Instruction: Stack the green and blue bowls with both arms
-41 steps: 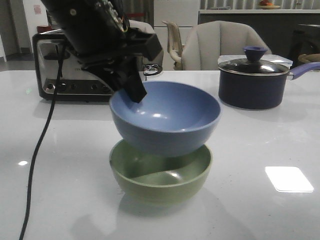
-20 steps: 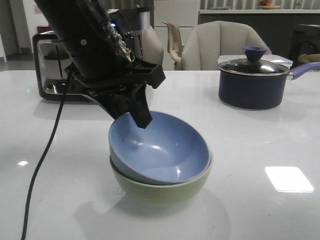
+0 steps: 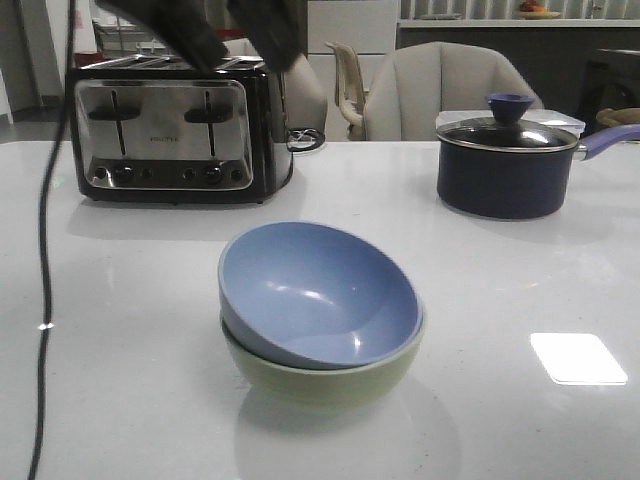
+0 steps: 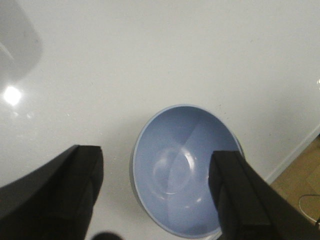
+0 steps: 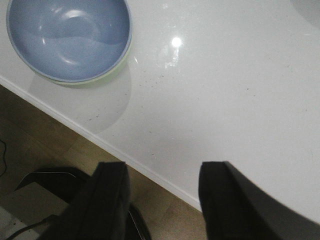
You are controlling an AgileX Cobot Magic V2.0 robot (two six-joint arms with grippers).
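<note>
My left gripper goes on moving away before it closes empty, because the blue bowl rests inside the green bowl and this gripper is open above them.
The dusty blue bowl (image 3: 310,295) sits tilted inside the sage green bowl (image 3: 330,385) at the middle of the white table. My left gripper (image 3: 248,52) is open and empty, high above the bowls and toward the camera; only its fingertips show at the top of the front view. In the left wrist view the left gripper (image 4: 156,157) hangs apart over the blue bowl (image 4: 185,170). My right gripper (image 5: 162,172) is open and empty over the table's front edge, away from the blue bowl (image 5: 67,35) and the green rim (image 5: 119,64). It is outside the front view.
A black and chrome toaster (image 3: 170,130) stands at the back left. A dark lidded saucepan (image 3: 505,165) stands at the back right. A black cable (image 3: 45,300) hangs down the left side. Chairs (image 3: 440,90) stand behind the table. The table's edge (image 5: 125,156) drops to wooden floor.
My left gripper set the blue bowl into the green bowl, let go of it, and rose up and toward the front. The blue bowl now rests tilted in the green one.
</note>
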